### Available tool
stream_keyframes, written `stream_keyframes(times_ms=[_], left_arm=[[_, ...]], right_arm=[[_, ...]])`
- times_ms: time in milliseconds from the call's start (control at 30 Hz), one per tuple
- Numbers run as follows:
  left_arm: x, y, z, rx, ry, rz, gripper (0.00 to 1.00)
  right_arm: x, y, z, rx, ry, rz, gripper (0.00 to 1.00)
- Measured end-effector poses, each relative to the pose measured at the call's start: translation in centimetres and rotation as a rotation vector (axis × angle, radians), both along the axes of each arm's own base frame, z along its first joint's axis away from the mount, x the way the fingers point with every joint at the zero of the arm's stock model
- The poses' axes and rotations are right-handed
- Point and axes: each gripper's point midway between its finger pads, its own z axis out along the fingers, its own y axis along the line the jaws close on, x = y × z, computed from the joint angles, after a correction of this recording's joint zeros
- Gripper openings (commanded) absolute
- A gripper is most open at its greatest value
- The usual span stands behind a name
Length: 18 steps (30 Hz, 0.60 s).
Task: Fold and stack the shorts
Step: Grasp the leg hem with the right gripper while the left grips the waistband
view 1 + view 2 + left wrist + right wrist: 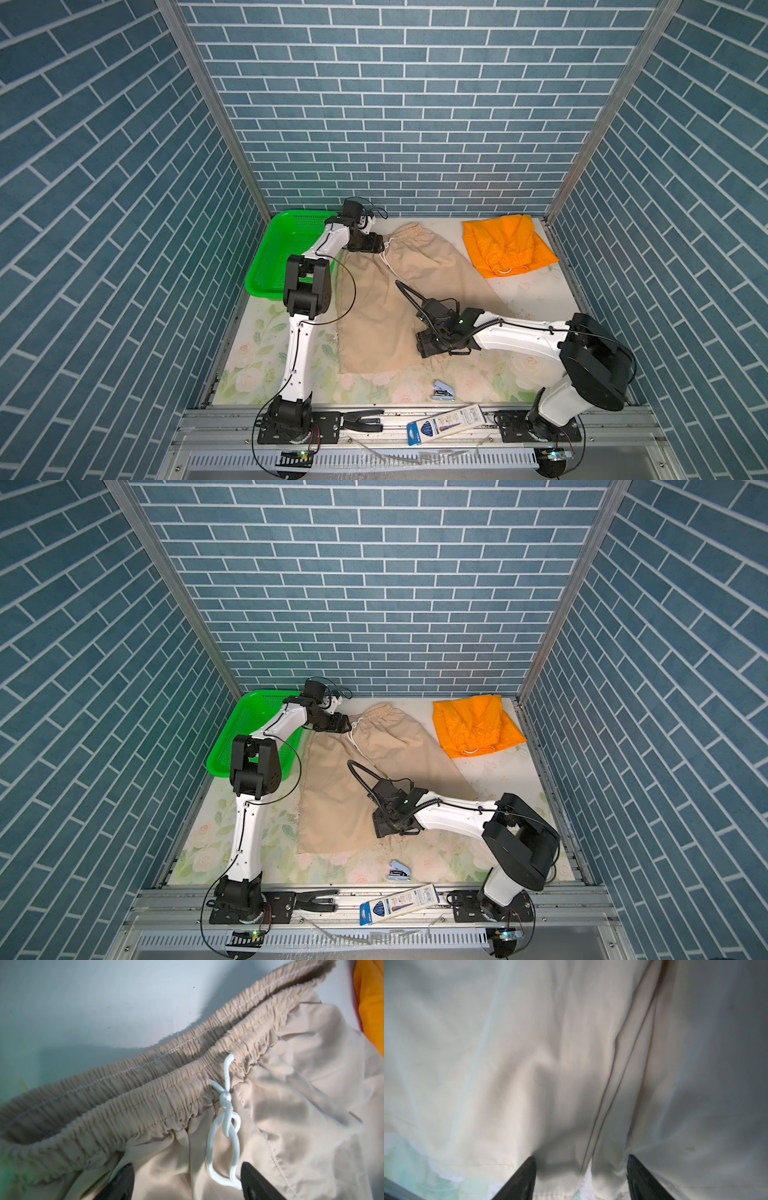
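The waistband of the beige shorts points toward the far wall, so next my left gripper pinches the cloth by the drawstring and swings it over toward the green basket.
The beige shorts lie spread flat mid-table, gathered waistband at the far end and hem towards the front. My left gripper is open, low over the cloth just below the waistband. The white drawstring loops beside one of its fingers. My right gripper is open over the near hem of the beige shorts, a leg seam running between its fingers. The orange shorts sit bunched at the back right, apart from both grippers.
A green perforated basket stands at the back left, beside the left arm. A small blue stapler lies near the front edge. A pencil box and a black tool rest on the front rail. Brick-pattern walls enclose three sides.
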Motion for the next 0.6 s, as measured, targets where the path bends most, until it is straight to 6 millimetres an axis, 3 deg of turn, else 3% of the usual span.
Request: stream_keyframes(times_ms=[67,200,267,333,433,600], left_arm=[[0.1,-0.6,0.5,-0.012,-0.015,-0.016,0.91],[1.0,-2.3,2.6,-0.025,-0.077,-0.057,0.91],[1.5,-3.0,3.4,-0.017,-0.102,-0.063,0.85],[1.7,-3.5,3.5,-0.012,-0.106,-0.060,0.74],[1.1,-3.2,2.0,0.004,-0.064,-0.046,0.61],[-1.0,-0.8,-3.1,0.054,0.059,0.007,0.34]], right_arm=[[-0.4,-0.2,-1.1,-0.049,0.012,0.010,0.59],[-0.1,-0.5,-1.4,-0.097,-0.014,0.012,0.34],[0.1,-1.2,-1.5,-0.125,-0.022,0.002,0.22],[0.4,-1.8,-1.5,-0.142,-0.021,-0.015,0.16],[0.8,-2.9,-1.5,-0.148,-0.019,-0.041,0.15],[1.8,-5.7,-1.5,-0.173,-0.013,-0.080,0.15]])
